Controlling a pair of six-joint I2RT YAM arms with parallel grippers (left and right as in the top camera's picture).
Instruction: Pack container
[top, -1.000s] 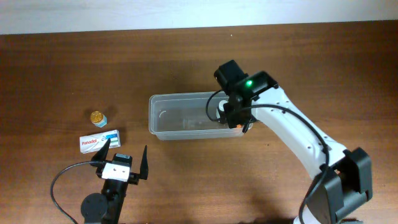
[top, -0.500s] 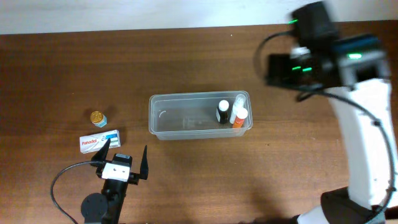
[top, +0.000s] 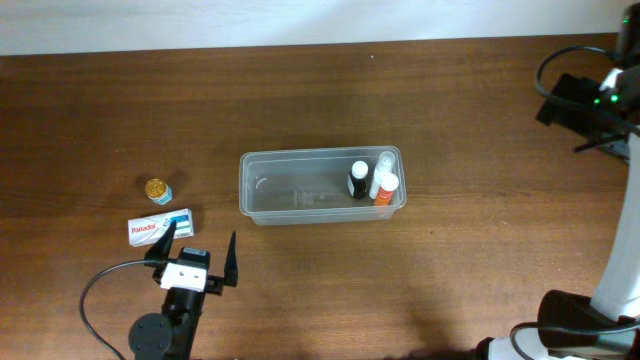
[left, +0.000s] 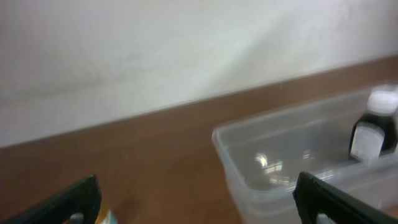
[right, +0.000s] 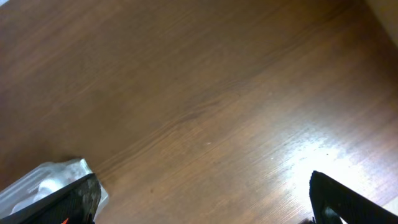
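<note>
The Panadol box (top: 162, 227) lies crosswise by my left gripper, which is pointing level at the container. Next, I turn the gripper around and tip it down over the box's lettered end (top: 144, 230).
The container (top: 300, 190), a clear shallow tub, sits mid-table. At its right end stand a black bottle (top: 358, 180), a white bottle (top: 384, 164) and an orange bottle (top: 384, 188). My left gripper (top: 196, 250) rests near the front left, open and empty. In the left wrist view, the left gripper (left: 202, 208) faces the container (left: 273, 180) and the black bottle (left: 373, 130). My right arm (top: 598, 100) is at the far right edge. The right gripper (right: 211, 205) is open over bare wood, with a corner of the container (right: 43, 180) at lower left.
A Panadol box (top: 160, 225) lies just beyond the left gripper, and a small gold-lidded jar (top: 156, 189) stands behind it. A pale wall runs along the table's far edge (top: 320, 45).
The right arm has pulled away from the container's right end, up and out to the far right edge, with its jaws wider. The bottles there now show uncovered. The left arm has not moved.
</note>
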